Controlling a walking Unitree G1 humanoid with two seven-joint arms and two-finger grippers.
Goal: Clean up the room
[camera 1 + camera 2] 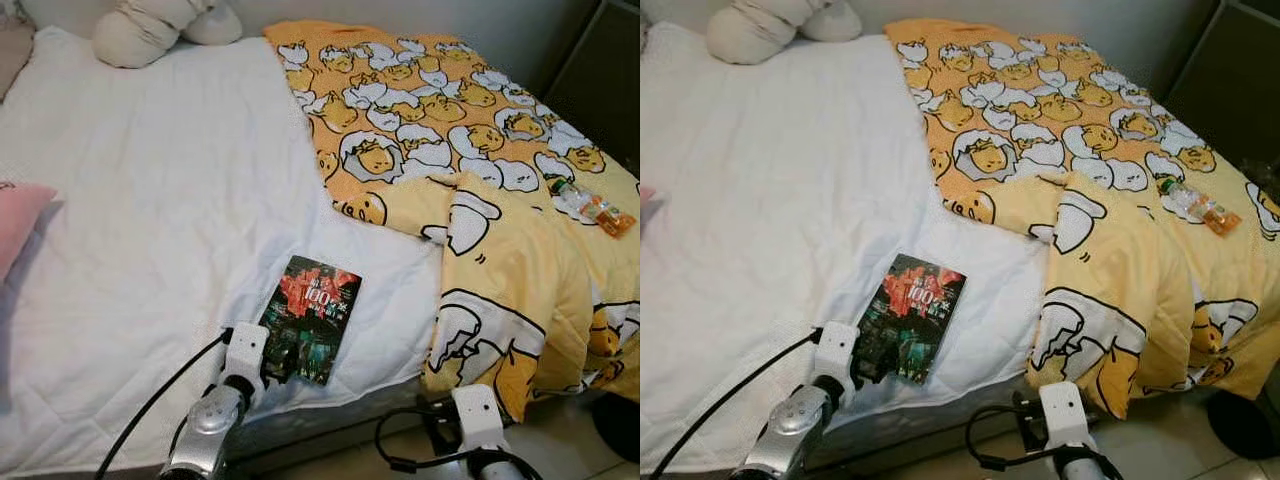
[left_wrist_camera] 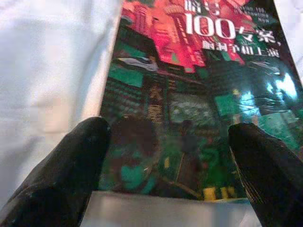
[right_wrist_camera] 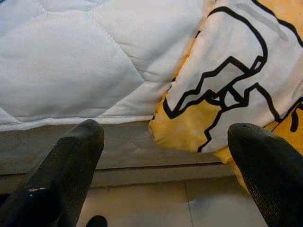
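Note:
My left gripper will tip the thin book up on edge, and its covers [image 2: 189, 113] should stay together, held between my fingers, with the thin book's pale spine [image 2: 98, 90] that runs along the book's long edge on top.
A dark book [image 1: 312, 315] with a red and green cover and "100" on it lies flat on the white quilted bed [image 1: 150, 200], near the front edge. My left gripper [image 1: 277, 363] sits at the book's near end. In the left wrist view its two black fingers [image 2: 71, 161] stand open on either side of the book cover [image 2: 189, 94], with nothing clamped. My right gripper [image 3: 165, 132] is open and low in front of the mattress edge, facing the hanging corner of the yellow cartoon blanket [image 3: 227, 94].
The yellow blanket [image 1: 440, 130] covers the bed's right half and drapes over the front. A plastic bottle with an orange label [image 1: 592, 208] lies on it at the right. A pink pillow [image 1: 15, 225] is at the left, a cream plush [image 1: 150, 28] at the head.

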